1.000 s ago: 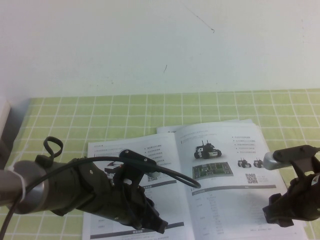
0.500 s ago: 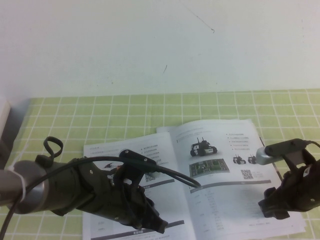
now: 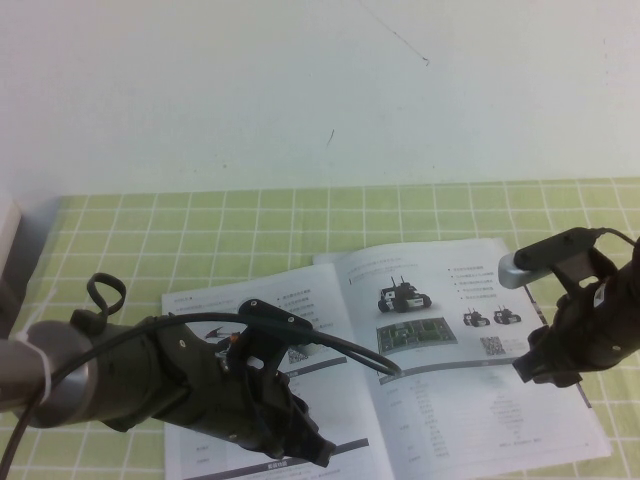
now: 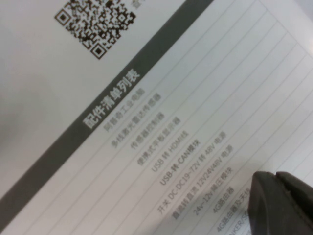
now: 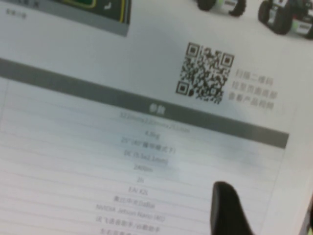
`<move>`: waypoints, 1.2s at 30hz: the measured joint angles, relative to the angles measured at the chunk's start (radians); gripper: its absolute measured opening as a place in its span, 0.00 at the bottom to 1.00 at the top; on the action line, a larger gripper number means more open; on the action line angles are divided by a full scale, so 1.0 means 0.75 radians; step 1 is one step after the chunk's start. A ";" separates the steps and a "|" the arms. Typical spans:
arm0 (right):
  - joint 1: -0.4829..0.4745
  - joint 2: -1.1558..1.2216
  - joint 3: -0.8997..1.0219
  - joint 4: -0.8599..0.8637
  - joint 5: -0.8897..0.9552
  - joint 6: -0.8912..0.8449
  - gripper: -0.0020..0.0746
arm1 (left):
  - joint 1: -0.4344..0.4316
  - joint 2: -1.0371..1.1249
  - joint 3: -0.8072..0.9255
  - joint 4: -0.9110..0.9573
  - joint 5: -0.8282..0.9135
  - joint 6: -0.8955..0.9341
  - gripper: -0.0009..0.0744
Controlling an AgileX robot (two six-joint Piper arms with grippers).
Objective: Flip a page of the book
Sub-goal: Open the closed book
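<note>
The centre fold [image 3: 349, 312] holds the page, so I expect the page to bend over and come to lie flat on the facing leaf when I turn the page's outer edge [image 3: 538, 306].
The book [image 3: 300, 310] lies open on the green checked cloth. Its right-hand leaf, the page [image 3: 440, 400], shows black wheeled robots, a green board photo and a QR code [image 5: 205, 73]. My left gripper [image 3: 318, 452] is shut and rests its tips on the left leaf, on the grey-barred table print [image 4: 146, 112]; its tips also show in the left wrist view [image 4: 277, 196]. My right gripper [image 3: 535, 372] hovers over the page's right edge, open and empty. In the right wrist view [image 5: 269, 215] one finger [image 5: 227, 210] sits over the page's table lines.
A white wall rises behind the table. The green checked cloth [image 3: 200, 230] extends beyond the book to the back and sides. A pale object [image 3: 8, 225] stands at the far left edge. A black cable [image 3: 340, 350] loops from the left arm over the book's middle.
My right gripper has risen and moved farther back along the page's right edge. The book has slid slightly to the left. The left arm has stayed put.
</note>
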 joint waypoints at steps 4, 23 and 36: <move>0.000 0.007 -0.003 -0.024 -0.071 0.002 0.55 | 0.000 0.000 0.000 0.000 0.000 0.001 0.01; 0.000 0.154 -0.030 -0.030 -0.240 0.025 0.69 | 0.000 0.001 0.000 0.000 0.005 0.008 0.01; -0.016 0.200 -0.073 0.106 -0.221 0.027 0.49 | 0.000 0.001 0.000 0.000 0.005 0.008 0.01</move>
